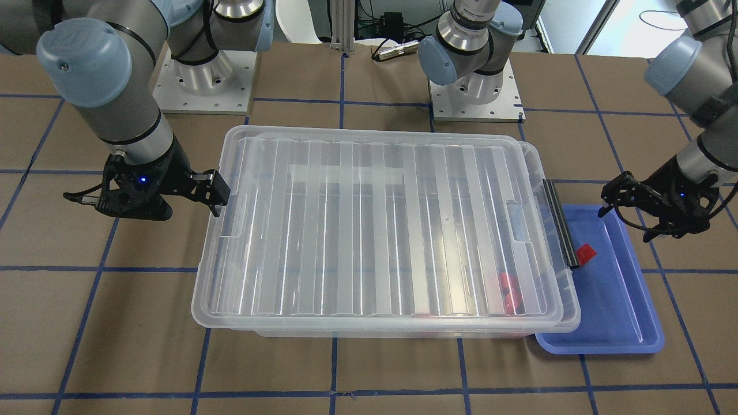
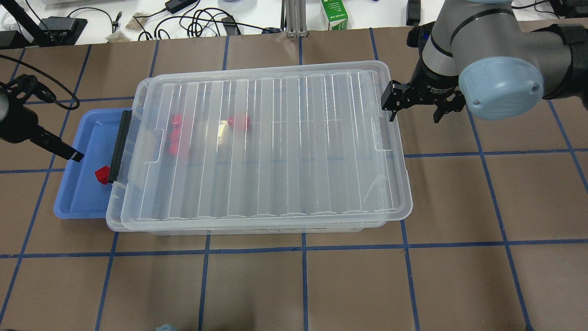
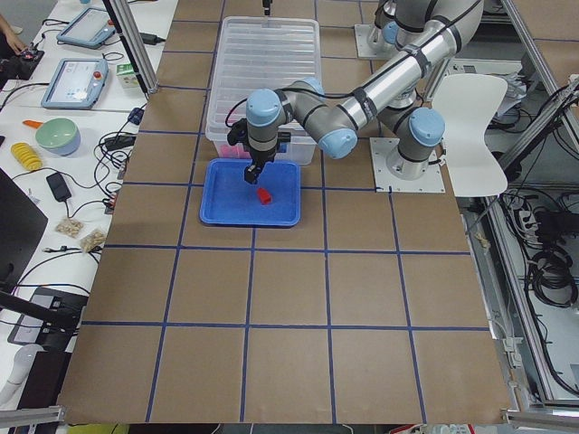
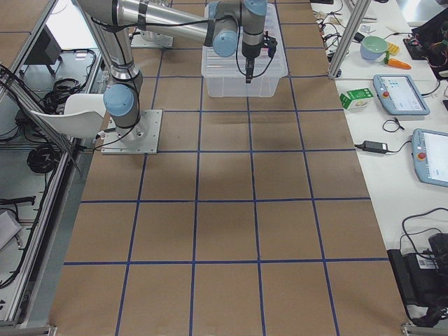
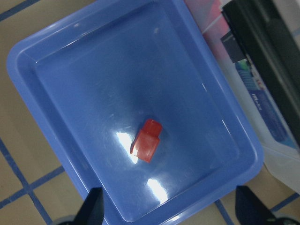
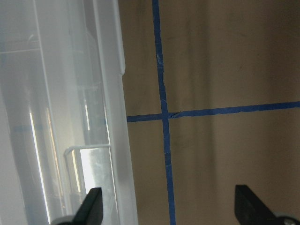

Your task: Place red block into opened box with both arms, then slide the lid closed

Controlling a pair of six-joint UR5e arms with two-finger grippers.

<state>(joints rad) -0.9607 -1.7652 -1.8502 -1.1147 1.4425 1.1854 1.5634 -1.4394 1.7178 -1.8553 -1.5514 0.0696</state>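
My gripper is about to pull the ribbed lid [image 1: 380, 221], and since the lid sits flush along the box's long side [image 1: 387, 325], it will slide out level and overhang.
A red block [image 1: 587, 252] [image 2: 102, 174] [image 5: 147, 140] lies in a blue tray [image 2: 82, 193], close to the box's black end handle [image 2: 120, 145]. My left gripper [image 1: 628, 222] [image 5: 171, 211] hangs open above the tray, with the block below and between its fingers, apart from them. The clear box [image 2: 138, 92] carries the ribbed lid [image 2: 275, 147] over almost all of it; only a narrow strip shows at the tray end. Other red blocks [image 2: 239, 122] show through the lid. My right gripper [image 2: 413, 110] stands open just off the lid's other short end [image 6: 112, 93], touching nothing.
The blue tray [image 1: 617, 323] butts against the box's end and partly slides under it. Both arm bases [image 1: 204, 86] are bolted behind the box. Cables and a green carton [image 2: 334, 14] lie along the far table edge. Brown table with blue tape lines surrounds the box.
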